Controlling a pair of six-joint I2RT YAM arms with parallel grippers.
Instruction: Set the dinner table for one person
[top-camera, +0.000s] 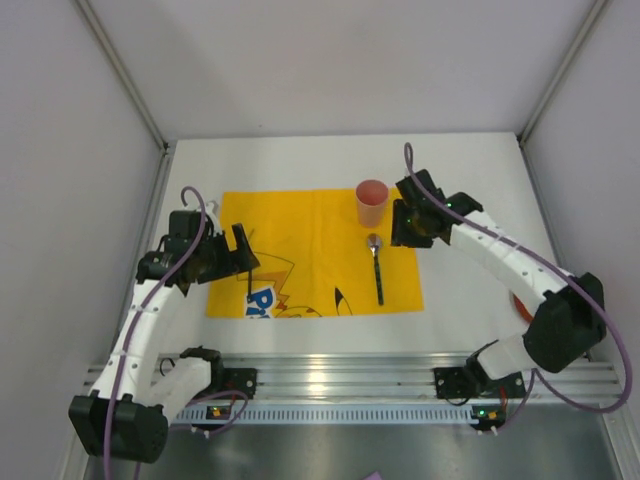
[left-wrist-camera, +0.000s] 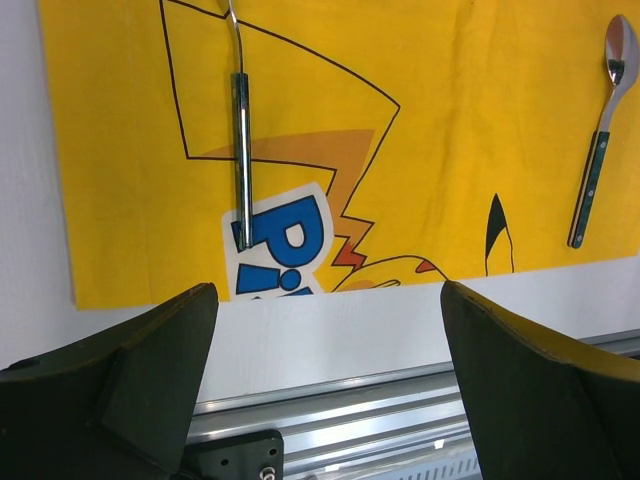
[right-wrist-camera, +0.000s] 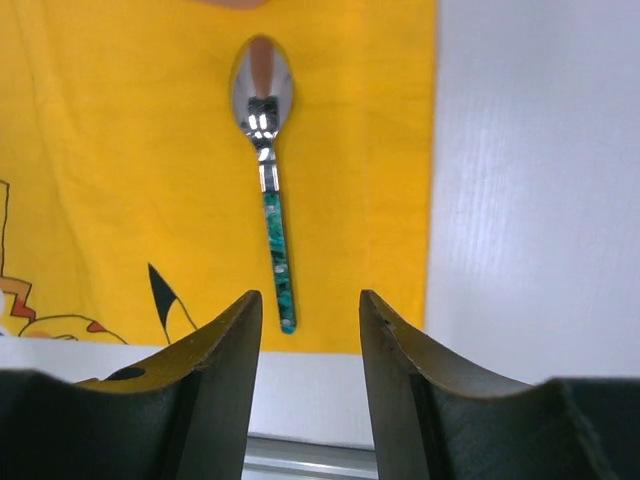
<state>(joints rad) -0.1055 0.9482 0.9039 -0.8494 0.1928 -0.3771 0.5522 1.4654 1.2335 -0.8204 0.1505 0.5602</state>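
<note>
The mat's middle is clear for the orange-red plate, so my open right gripper goes on toward that plate's rim until its fingers straddle it and close.
The dinner table is a white tabletop with a silver rail along its near edge. A yellow cartoon-printed mat lies on it. A pink cup stands at the mat's far right. Below it lies a spoon with a green handle, which also shows in the right wrist view and the left wrist view. A second dark-handled utensil lies on the mat's left part, its head out of view. My left gripper is open and empty above the mat's left edge. My right gripper is partly open and empty, just right of the cup.
Something orange-red shows on the table at the right, mostly hidden behind my right arm. Grey walls close in the table on the left, back and right. Both arm bases sit on the rail at the near edge.
</note>
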